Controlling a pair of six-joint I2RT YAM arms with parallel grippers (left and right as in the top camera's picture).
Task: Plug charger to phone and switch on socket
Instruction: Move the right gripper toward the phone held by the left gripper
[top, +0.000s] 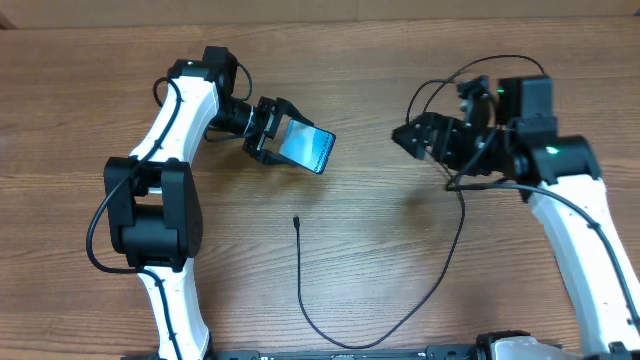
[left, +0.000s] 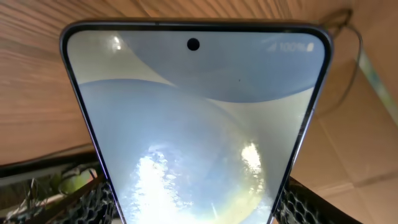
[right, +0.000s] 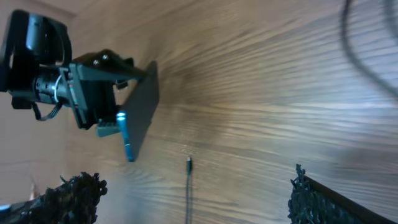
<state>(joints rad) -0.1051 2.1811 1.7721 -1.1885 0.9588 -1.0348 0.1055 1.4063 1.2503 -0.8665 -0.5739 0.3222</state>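
The phone is held by my left gripper nearer its top end (top: 289, 143), where the front camera is, so next my right gripper takes the phone by its bottom end (top: 325, 151).
The phone (top: 310, 149) is held tilted above the wooden table, screen lit light blue, with my left gripper (top: 272, 132) shut on its edges. Its screen (left: 193, 124) fills the left wrist view, a mesh-padded finger (left: 93, 199) pressing each long side. My right gripper (top: 408, 137) hovers open to the right of the phone, facing it, with nothing between its fingers (right: 314, 199). The charger (top: 303, 290) lies looped on the table; its small connector tip (top: 297, 220) (right: 188, 163) rests below the phone. The right wrist view shows the phone (right: 142, 109) edge-on. The socket is out of view.
The charger's thin black cable runs from the tip toward the front edge, curves right (top: 400, 325) and climbs under the right arm (top: 570, 200). More black wiring loops above the right gripper (top: 440, 85). The left arm (top: 160, 200) stands at the left.
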